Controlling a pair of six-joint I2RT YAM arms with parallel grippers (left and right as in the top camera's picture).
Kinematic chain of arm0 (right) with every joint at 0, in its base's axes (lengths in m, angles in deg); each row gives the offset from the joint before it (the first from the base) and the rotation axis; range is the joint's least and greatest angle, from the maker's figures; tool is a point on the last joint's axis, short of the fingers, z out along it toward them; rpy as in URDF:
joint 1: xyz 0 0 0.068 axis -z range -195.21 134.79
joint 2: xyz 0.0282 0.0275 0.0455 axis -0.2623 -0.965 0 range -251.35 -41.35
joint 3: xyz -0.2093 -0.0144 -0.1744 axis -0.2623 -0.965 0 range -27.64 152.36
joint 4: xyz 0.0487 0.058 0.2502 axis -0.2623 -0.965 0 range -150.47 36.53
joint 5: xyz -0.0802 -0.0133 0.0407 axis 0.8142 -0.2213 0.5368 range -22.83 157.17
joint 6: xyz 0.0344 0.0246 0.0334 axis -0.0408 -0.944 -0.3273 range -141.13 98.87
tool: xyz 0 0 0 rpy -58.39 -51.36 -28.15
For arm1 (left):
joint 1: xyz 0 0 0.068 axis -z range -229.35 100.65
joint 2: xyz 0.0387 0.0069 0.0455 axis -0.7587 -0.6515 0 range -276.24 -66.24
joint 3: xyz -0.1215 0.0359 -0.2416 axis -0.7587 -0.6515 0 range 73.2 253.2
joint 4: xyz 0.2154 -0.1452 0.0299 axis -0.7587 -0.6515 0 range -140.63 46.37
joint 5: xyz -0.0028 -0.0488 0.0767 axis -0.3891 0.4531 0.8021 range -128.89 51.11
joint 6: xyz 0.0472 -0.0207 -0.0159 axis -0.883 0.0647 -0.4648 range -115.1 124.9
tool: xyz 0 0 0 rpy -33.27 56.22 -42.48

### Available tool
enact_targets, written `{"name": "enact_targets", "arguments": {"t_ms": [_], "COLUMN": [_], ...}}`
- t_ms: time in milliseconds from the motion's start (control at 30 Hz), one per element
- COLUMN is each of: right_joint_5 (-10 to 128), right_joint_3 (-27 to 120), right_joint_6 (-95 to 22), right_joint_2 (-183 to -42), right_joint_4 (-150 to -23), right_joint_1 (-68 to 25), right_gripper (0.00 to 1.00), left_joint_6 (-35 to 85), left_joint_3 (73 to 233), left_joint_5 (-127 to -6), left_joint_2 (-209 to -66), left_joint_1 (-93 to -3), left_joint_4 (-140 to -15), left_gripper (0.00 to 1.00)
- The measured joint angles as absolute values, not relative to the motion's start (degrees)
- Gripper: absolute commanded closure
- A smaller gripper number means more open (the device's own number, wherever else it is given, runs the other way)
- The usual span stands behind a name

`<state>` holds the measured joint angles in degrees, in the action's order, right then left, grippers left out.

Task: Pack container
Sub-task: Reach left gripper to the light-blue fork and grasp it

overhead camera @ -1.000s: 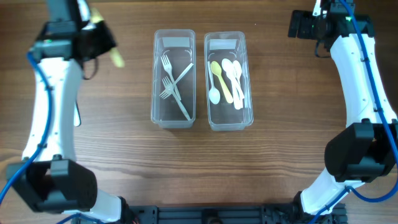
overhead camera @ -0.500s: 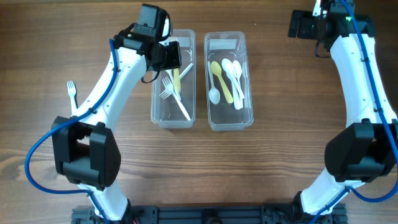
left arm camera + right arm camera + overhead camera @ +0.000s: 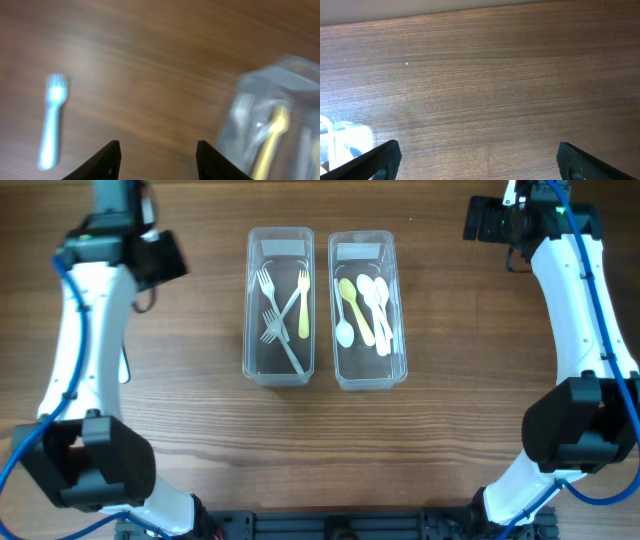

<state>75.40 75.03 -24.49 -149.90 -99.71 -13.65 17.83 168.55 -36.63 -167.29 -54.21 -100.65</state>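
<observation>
My open fingers are facing across the fork's narrow handle (image 3: pixel 49 137) and the loose fork (image 3: pixel 54 107) lies clear of the container, so my left gripper keeps moving closer until it closes on the handle.
Two clear containers stand side by side. The left container (image 3: pixel 250 300) holds white forks (image 3: pixel 268 300) and a yellow fork (image 3: pixel 302 305). The right container (image 3: pixel 400 310) holds white spoons (image 3: pixel 378 305) and a yellow spoon (image 3: pixel 353 305). My left gripper (image 3: pixel 163 258) is open and empty, left of the fork container. In the blurred left wrist view its jaws (image 3: pixel 157 160) are wide apart over bare wood, with a light-blue fork (image 3: pixel 52 122) lying on the table at left and the fork container (image 3: pixel 295 80) with the yellow fork (image 3: pixel 270 145) at right. My right gripper (image 3: pixel 485 220) is open and empty (image 3: pixel 477 160) at the far right.
The light-blue fork on the table is mostly hidden under my left arm in the overhead view; only a sliver of it (image 3: pixel 123 365) shows. A corner of the spoon container (image 3: pixel 345 135) shows in the right wrist view.
My left gripper carried the yellow fork from the left to the fork container, let it go there, and swung back to the left, now open. The right arm has not moved.
</observation>
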Motion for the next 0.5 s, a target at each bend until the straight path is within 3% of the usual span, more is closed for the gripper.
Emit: {"name": "enact_targets", "arguments": {"t_ms": [133, 367, 500], "right_joint_5": [75.40, 75.40, 75.40], "right_joint_3": [75.03, 75.03, 75.03], "right_joint_6": [-24.49, -24.49, -24.49], "right_joint_2": [-149.90, -149.90, -149.90], "right_joint_4": [-99.71, -99.71, -99.71], "right_joint_1": [-13.65, -13.65, -13.65], "right_gripper": [0.00, 0.00, 0.00], "left_joint_6": [16.89, 12.36, 10.11], "left_joint_3": [168.07, 161.86, 157.18], "left_joint_5": [-35.69, -35.23, -35.25], "left_joint_2": [-167.29, -167.42, -169.04], "left_joint_1": [-60.77, -70.52, -73.40], "left_joint_4": [-102.24, -99.12, -95.47], "left_gripper": [0.53, 0.47, 0.49]}}
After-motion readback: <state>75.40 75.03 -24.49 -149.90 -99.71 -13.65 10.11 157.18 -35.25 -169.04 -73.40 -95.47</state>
